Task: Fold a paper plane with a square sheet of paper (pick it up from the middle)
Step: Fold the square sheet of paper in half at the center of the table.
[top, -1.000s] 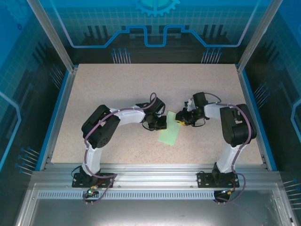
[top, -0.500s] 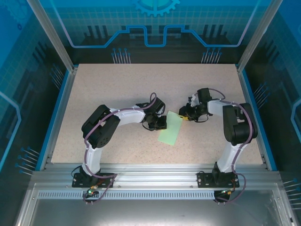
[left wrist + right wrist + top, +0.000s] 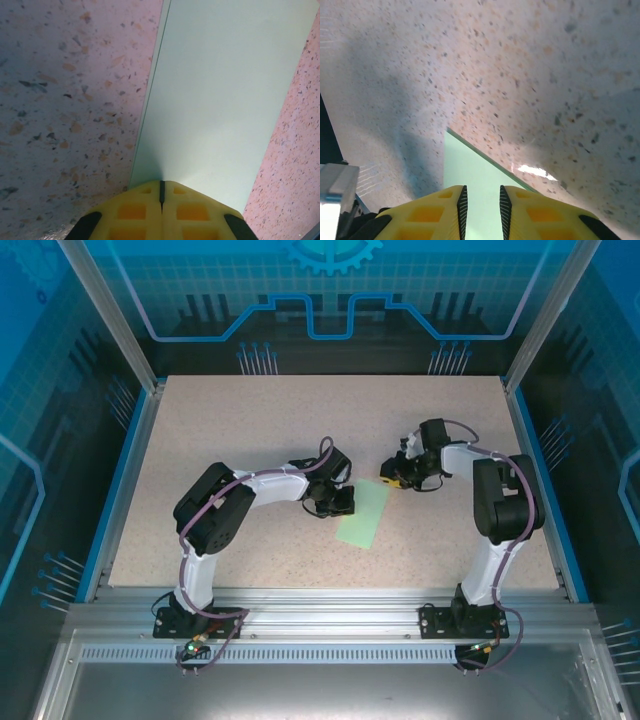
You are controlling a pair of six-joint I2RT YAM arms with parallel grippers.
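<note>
The folded sheet of paper lies at a slant under the robot's closed left gripper, so the robot should raise that gripper out of the way and straighten the sheet from both long edges.
The square sheet of paper lies on the table as a narrow pale mint-green strip, apparently folded in half, slanting from far right to near left. My left gripper is shut, its yellow tips resting on the strip's left long edge; in the left wrist view the paper spreads out ahead of the closed left gripper. My right gripper hovers at the strip's far corner, slightly open. In the right wrist view that corner of the paper shows in the gap of the right gripper, with nothing pinched.
The speckled beige table is bounded by blue side rails and the metal frame at the near edge. Both arms bend inward toward the middle.
My right gripper has drawn back up and to the right, but is still over the paper's far corner. The strip now lies flatter. The left gripper has stayed in place.
</note>
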